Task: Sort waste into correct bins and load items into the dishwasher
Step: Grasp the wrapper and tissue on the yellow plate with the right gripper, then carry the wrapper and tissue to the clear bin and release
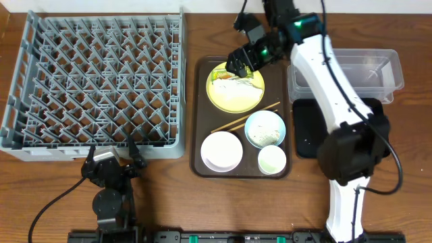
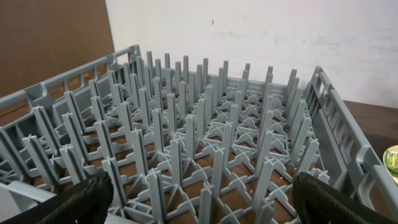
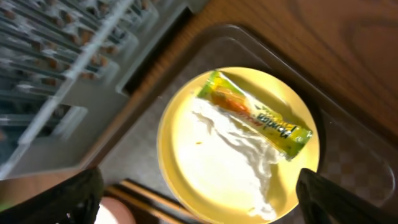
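I keep lowering my right gripper until its fingers can close on both the green-and-yellow wrapper and the white tissue, because the wrapper lies against the tissue on the plate.
The yellow plate sits at the back of the brown serving tray, holding white tissue and a green-and-yellow wrapper. My right gripper hovers open well above the plate's far edge. Chopsticks, a blue bowl with crumbs, a white bowl and a pale cup lie on the tray. My left gripper is open and empty in front of the grey dish rack, which fills the left wrist view.
The clear tub stands at the back right, with the black tray in front of it, partly hidden by my right arm. The rack's near wall is right next to the left gripper.
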Available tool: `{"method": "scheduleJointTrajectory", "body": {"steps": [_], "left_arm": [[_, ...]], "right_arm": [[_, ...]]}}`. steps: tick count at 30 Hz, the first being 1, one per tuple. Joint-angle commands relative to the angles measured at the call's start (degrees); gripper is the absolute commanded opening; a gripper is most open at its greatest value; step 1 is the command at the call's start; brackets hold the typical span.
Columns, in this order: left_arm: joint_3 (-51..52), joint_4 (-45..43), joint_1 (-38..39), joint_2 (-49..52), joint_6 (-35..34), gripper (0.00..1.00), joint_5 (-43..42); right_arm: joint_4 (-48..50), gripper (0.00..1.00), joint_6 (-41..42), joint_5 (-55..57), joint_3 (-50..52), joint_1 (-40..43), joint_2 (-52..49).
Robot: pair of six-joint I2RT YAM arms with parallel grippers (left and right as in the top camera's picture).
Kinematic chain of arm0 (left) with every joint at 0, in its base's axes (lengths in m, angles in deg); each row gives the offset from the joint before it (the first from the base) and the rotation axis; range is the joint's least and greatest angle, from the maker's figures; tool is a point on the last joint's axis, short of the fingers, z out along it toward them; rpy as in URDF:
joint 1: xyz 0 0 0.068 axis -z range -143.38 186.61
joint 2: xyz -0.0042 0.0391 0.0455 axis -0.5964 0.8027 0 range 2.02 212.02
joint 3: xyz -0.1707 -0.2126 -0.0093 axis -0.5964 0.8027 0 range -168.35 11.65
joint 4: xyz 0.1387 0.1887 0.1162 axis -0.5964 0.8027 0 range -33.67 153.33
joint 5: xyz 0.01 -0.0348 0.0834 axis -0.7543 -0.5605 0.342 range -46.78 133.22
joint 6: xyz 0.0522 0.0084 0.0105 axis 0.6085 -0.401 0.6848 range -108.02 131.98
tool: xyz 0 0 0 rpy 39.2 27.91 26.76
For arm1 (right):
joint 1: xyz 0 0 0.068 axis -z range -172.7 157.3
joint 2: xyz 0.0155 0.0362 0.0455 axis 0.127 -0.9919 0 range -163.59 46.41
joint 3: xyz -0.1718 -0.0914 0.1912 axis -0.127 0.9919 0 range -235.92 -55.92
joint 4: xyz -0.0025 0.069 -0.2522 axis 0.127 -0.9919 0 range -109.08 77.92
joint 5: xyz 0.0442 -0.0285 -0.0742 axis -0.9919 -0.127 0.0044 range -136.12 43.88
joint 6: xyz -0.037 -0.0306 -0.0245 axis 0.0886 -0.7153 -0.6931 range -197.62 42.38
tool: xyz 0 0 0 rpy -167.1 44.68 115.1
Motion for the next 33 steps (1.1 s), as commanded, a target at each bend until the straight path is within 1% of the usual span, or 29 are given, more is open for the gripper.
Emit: {"method": "scheduleJointTrajectory", "body": {"steps": [1,4,8,11,14,15,18,20,26,29,30,33], "left_arm": [[1.3,2.0,-0.1,0.0,0.4,0.92,0.1],[1.3,2.0,-0.1,0.0,0.4,0.92,0.1],[1.3,2.0,-0.1,0.0,0.4,0.92,0.1],[1.3,2.0,-0.1,0.0,0.4,0.92,0.1],[1.3,2.0,-0.1,0.0,0.4,0.92,0.1],[1.3,2.0,-0.1,0.0,0.4,0.93,0.1],[1.3,2.0,-0.1,0.0,0.4,0.92,0.1],[1.3,2.0,-0.1,0.0,0.4,0.92,0.1],[1.3,2.0,-0.1,0.0,0.4,0.93,0.1],[1.3,2.0,-0.1,0.0,0.4,0.92,0.1],[1.3,2.0,-0.1,0.0,0.4,0.92,0.1],[1.3,2.0,-0.1,0.0,0.4,0.92,0.1]], "right_arm": [[1.0,0.93,-2.0,7.2,-1.3,-2.2,-4.7],[2.4,0.93,-6.6,11.5,-1.3,-3.9,-7.9],[4.7,0.94,-10.0,17.2,-1.3,-5.3,-11.4],[5.6,0.94,-12.8,18.0,-1.3,-5.7,-13.5],[5.6,0.94,-13.5,18.2,-1.3,-5.7,-15.3],[5.6,0.93,-13.5,18.4,-1.3,-5.7,-15.6],[5.3,0.86,-13.5,18.6,-1.3,-5.7,-17.6],[5.0,0.77,-13.4,18.6,-1.1,-5.7,-18.9],[3.6,0.32,-11.7,18.6,-1.1,-5.7,-20.9],[3.1,0.05,-11.7,18.6,-1.1,-5.7,-20.5],[2.9,0.01,-11.4,18.6,-1.2,-5.7,-20.3],[2.6,0.01,-7.8,18.8,-1.4,-5.6,-18.9]]}}
